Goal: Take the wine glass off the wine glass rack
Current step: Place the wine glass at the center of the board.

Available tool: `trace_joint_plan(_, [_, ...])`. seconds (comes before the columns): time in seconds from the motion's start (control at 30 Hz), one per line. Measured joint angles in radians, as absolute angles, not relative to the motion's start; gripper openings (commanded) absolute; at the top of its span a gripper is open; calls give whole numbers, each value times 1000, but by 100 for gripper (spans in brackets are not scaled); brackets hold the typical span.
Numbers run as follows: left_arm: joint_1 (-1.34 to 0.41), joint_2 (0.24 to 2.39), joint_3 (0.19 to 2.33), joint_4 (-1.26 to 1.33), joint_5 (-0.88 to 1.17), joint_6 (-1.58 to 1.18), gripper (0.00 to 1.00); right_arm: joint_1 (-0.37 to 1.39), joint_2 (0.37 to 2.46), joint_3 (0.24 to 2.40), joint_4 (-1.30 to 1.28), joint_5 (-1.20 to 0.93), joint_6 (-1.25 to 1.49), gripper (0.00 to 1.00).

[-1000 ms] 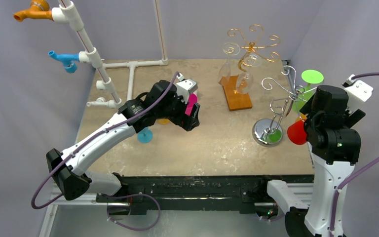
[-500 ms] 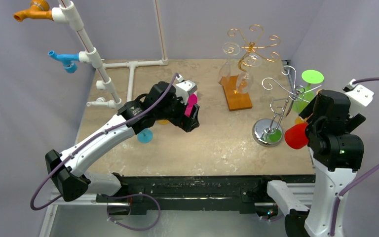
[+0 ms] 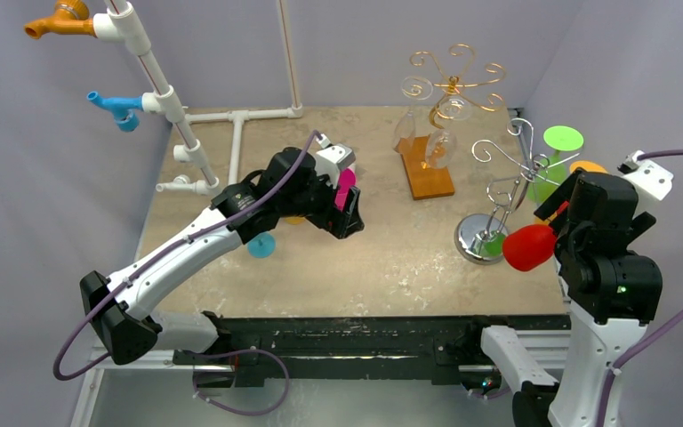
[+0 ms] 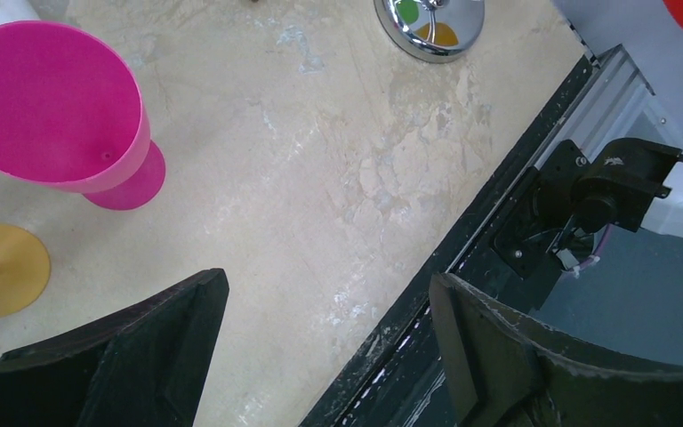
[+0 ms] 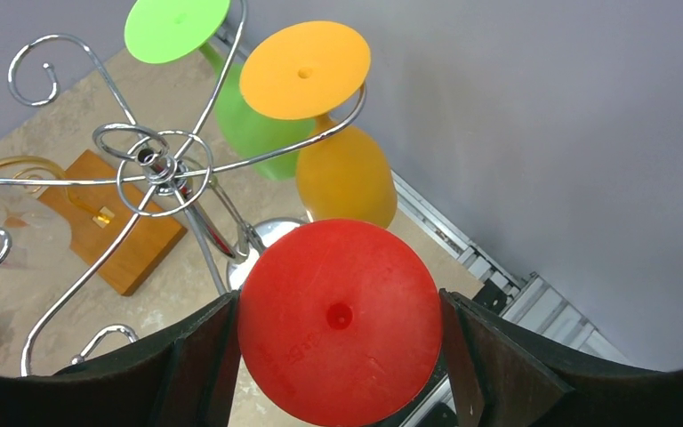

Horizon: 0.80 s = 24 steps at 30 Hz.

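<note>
My left gripper is open, and the red wine glass's bowl [image 3: 529, 246] faces it and is clear of the chrome rack. The gripper should go on moving closer before it closes on the bowl's rim [image 3: 510, 253].
A red wine glass [image 5: 338, 320] sits between my right gripper's [image 5: 336, 313] fingers, its round foot facing the wrist camera. The gripper is shut on it. In the top view the red glass [image 3: 527, 246] hangs tilted near the table's right front corner, just clear of the chrome wine glass rack [image 3: 498, 191]. The rack's wire arms [image 5: 156, 169] carry a green glass [image 5: 249, 124] and an orange glass [image 5: 342, 173], both hanging foot up. My left gripper [image 4: 329, 289] hovers open over bare tabletop, mid-table in the top view [image 3: 347, 209].
A pink glass [image 4: 53, 107] and a yellow glass foot [image 4: 4, 267] stand beside the left gripper. A blue glass [image 3: 261, 245] is under the left arm. A gold rack [image 3: 449, 84] with clear glasses stands on a wooden base [image 3: 429, 178]. White pipework [image 3: 169, 98] fills the back left.
The right arm has drawn back slightly toward the near edge, keeping the red glass beside the chrome rack; the orange glass's foot now shows. The left arm barely moved.
</note>
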<state>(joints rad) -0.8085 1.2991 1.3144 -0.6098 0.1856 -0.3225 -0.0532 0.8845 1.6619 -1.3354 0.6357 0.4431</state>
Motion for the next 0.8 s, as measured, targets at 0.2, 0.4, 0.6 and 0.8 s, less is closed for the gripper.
trace_joint_plan(0.2, [-809, 1295, 1308, -576, 217, -358, 89, -53, 877, 1662, -1336, 574, 444, 47])
trace_joint_plan(0.4, [-809, 1287, 1291, -531, 246, -405, 89, -53, 876, 1662, -1338, 496, 443, 47])
trace_joint_plan(0.6, [-809, 1282, 1284, -464, 275, -472, 89, -53, 877, 1686, -1340, 411, 443, 46])
trace_joint_plan(0.8, [-809, 1282, 1269, -354, 314, -582, 88, -53, 891, 1744, -1340, 313, 445, 46])
